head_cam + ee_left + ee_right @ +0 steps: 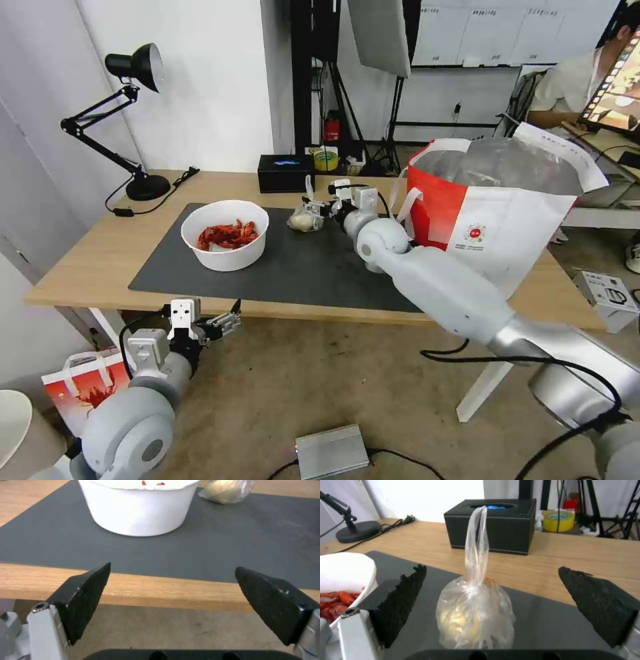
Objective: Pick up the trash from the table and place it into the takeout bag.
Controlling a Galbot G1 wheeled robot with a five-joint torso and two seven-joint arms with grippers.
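Observation:
My gripper will lift the small knotted clear bag, and the bag should bunch up and its tail should tip over, because its wrinkled film hangs loose.
The small knotted clear bag stands on the dark grey mat with its tail upright. My right gripper is open around it, one finger on either side and neither touching. To the left of it sits the white bowl of red crayfish shells. The takeout bag stands open at the table's right end, behind my right arm. My left gripper hangs open and empty just in front of the table's front edge, facing the bowl.
A black rectangular box sits at the back of the table and a yellow tape roll beyond its back edge, a black desk lamp at the back left. On the floor are a lobster-print bag and a grey metal box.

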